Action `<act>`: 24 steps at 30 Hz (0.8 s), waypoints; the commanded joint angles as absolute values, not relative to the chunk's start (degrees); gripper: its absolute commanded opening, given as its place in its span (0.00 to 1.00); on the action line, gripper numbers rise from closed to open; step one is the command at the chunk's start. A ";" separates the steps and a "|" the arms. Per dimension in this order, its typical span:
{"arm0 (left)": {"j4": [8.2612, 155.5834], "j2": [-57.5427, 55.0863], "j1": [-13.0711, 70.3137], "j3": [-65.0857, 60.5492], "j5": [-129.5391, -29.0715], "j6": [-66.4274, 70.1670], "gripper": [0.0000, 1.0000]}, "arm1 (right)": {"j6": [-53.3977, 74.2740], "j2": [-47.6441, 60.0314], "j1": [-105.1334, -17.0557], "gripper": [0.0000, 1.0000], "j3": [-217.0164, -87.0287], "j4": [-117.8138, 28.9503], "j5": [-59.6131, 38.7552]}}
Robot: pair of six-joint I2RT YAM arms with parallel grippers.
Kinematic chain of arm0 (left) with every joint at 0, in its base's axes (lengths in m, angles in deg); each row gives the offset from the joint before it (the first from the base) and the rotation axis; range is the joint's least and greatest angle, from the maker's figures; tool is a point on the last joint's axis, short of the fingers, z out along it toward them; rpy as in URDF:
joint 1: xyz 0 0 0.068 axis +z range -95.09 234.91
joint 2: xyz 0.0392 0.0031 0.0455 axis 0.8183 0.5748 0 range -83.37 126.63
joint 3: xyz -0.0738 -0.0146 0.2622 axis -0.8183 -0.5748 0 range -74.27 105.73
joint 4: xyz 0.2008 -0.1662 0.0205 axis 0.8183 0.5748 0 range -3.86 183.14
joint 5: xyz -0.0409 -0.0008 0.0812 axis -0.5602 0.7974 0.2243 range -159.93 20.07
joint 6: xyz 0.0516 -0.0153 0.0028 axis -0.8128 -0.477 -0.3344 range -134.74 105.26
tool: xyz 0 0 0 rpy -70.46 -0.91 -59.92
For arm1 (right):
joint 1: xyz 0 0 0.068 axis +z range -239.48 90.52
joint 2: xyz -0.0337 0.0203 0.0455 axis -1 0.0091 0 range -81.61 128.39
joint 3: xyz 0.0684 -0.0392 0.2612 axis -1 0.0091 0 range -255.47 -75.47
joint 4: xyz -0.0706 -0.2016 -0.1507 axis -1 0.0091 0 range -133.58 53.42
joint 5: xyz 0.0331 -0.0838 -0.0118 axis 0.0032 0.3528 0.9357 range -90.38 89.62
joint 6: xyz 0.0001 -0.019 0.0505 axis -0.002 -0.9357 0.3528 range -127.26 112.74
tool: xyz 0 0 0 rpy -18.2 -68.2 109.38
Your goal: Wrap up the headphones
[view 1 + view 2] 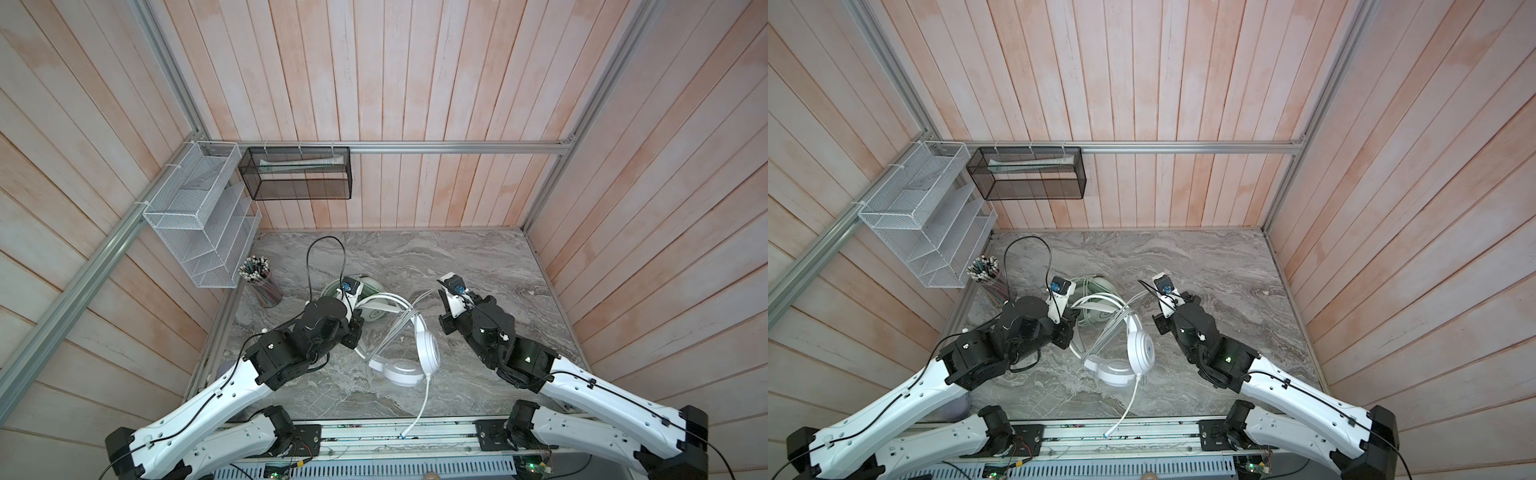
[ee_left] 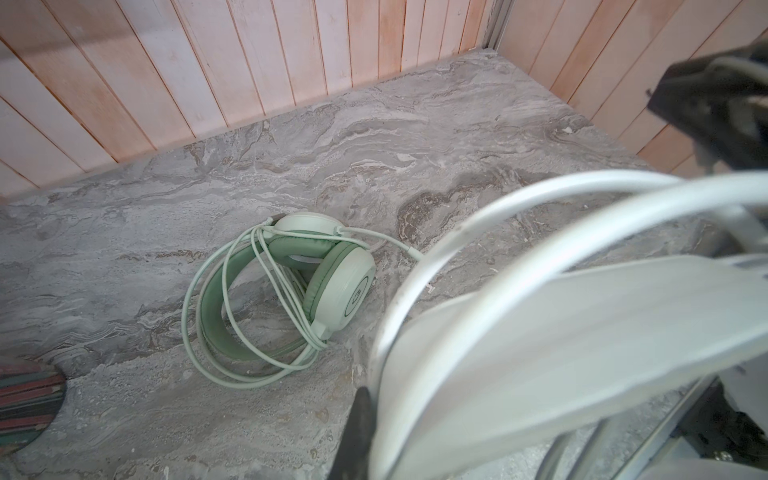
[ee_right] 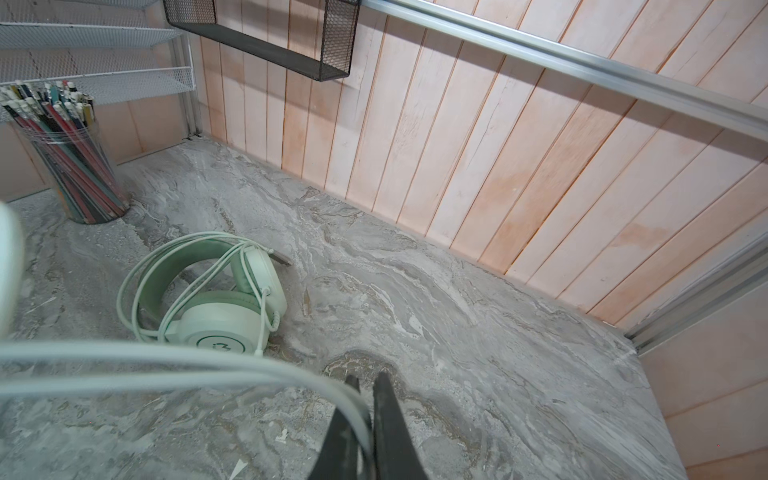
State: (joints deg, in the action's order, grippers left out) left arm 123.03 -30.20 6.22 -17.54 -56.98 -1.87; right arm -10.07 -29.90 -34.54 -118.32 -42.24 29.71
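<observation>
My right gripper should continue toward the earcup (image 1: 429,350) and release the cable there, as pieces of the white cable (image 1: 397,329) cross the white headphones and its short tail hangs.
The white headphones (image 1: 428,347) hang over mid-table in both top views, both earcups clear of the marble. The headband (image 2: 561,332) is lifted, and my left gripper (image 2: 374,436) is shut on it; one dark finger (image 2: 358,419) shows beside it. My right gripper (image 3: 368,382), right of that headset, is shut on its white cable (image 3: 249,365), which runs taut across to the headset. The cable's tail (image 1: 417,415) hangs over the front edge. The mint green headphones (image 1: 374,311) (image 3: 224,328) lie behind, their cable looped around them (image 2: 340,286).
A clear cup of pencils (image 1: 262,282) (image 3: 70,166) stands at the left rear. A white wire rack (image 1: 199,220) and a black mesh basket (image 1: 299,172) hang on the wall rails. My left arm's black cable (image 1: 328,249) loops above the table.
</observation>
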 commanded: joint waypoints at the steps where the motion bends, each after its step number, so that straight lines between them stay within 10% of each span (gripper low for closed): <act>1: 123.02 -30.89 8.33 -12.75 -63.09 3.58 0.00 | -5.61 -29.75 -35.42 0.00 -116.50 -45.31 28.50; 24: 127.43 -26.55 10.96 -6.66 -63.43 7.96 0.00 | 0.87 -32.21 -35.38 0.19 -110.30 -47.49 25.05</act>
State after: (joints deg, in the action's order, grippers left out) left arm 131.38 -26.27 10.49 -9.69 -63.43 5.47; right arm -1.46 -31.39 -34.98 -111.37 -48.88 23.11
